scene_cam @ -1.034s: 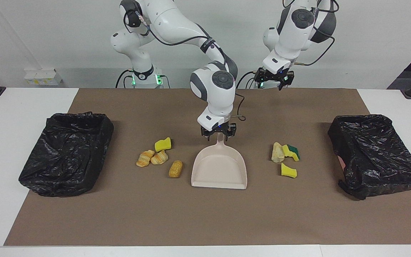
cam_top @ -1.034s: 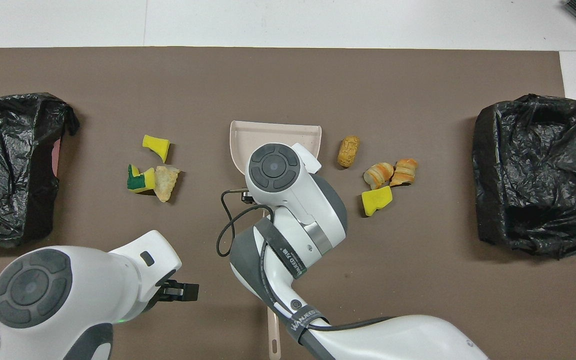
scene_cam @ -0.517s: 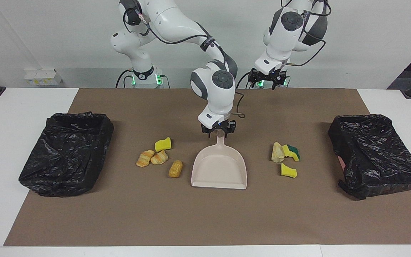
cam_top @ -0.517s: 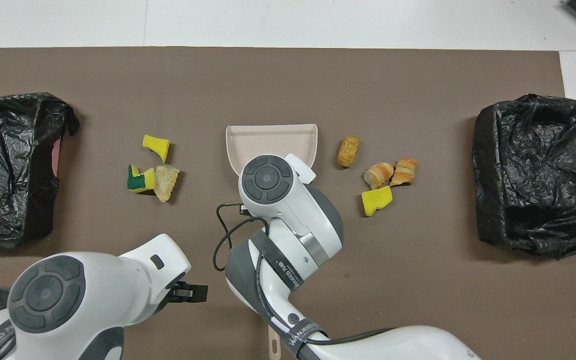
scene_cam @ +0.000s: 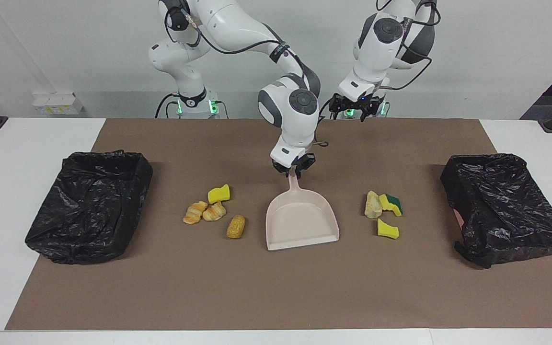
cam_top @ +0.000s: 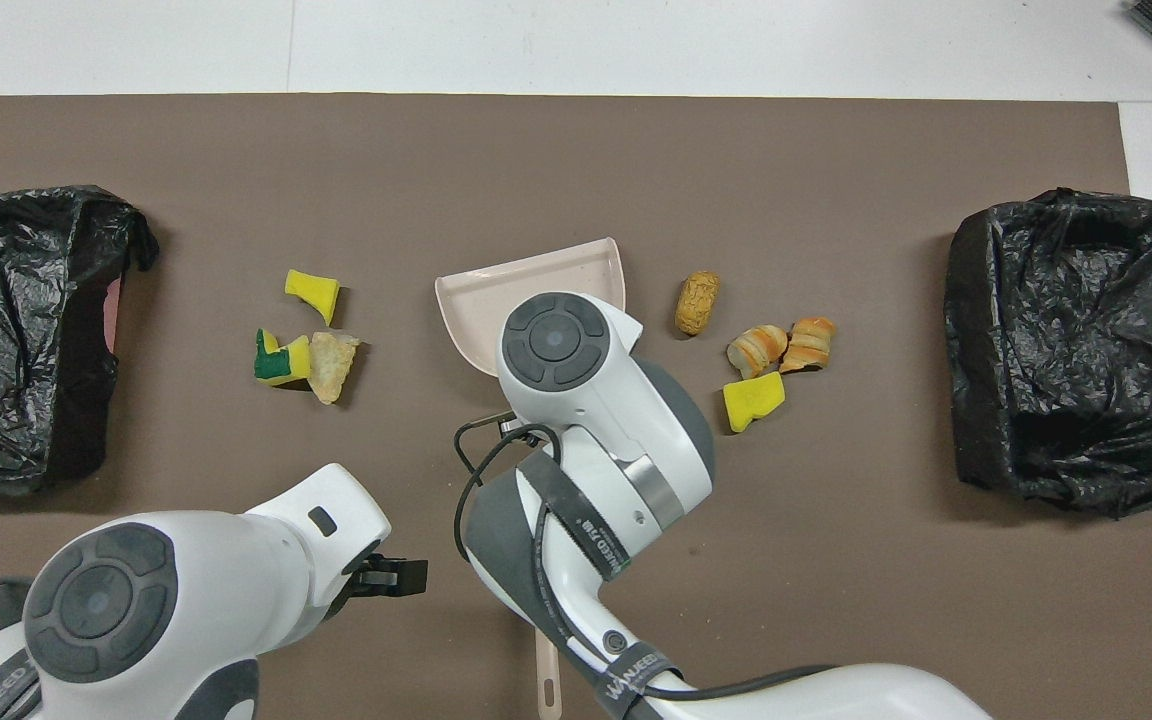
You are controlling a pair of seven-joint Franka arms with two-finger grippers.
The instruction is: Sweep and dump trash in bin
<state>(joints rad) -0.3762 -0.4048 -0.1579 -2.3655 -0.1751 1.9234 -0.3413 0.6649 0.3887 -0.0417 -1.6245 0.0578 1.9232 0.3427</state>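
Note:
Clear mat (cam_top: 476, 642) lies between the open left gripper and the beige handle's holed end (cam_top: 549, 690), so the left gripper goes on moving toward that handle and closes around it.
My right gripper (scene_cam: 294, 169) is shut on the handle of the beige dustpan (scene_cam: 301, 220), whose mouth faces away from the robots and is turned slightly toward the left arm's end. In the overhead view my right arm hides that handle, and only the dustpan's (cam_top: 526, 290) mouth shows. Trash lies on both sides of it. Toward the right arm's end are a yellow sponge chunk (scene_cam: 219, 193), two croissants (scene_cam: 204, 212) and a golden-brown peanut (scene_cam: 235, 226). Toward the left arm's end are a pale lump (scene_cam: 373, 204), a green-backed sponge (scene_cam: 392, 203) and a yellow chunk (scene_cam: 387, 229). My left gripper (scene_cam: 356, 107) hangs open over the mat's edge by the robots.
Two bins lined with black bags stand on the brown mat, one at the right arm's end (scene_cam: 89, 206) and one at the left arm's end (scene_cam: 503, 206). A beige handle (cam_top: 549, 685) with a hole in it lies at the robots' edge of the mat, partly under my right arm.
My right gripper has shut on the dustpan's handle and risen, turning the pan's mouth a little toward the left arm's end. My left gripper has drifted toward the middle.

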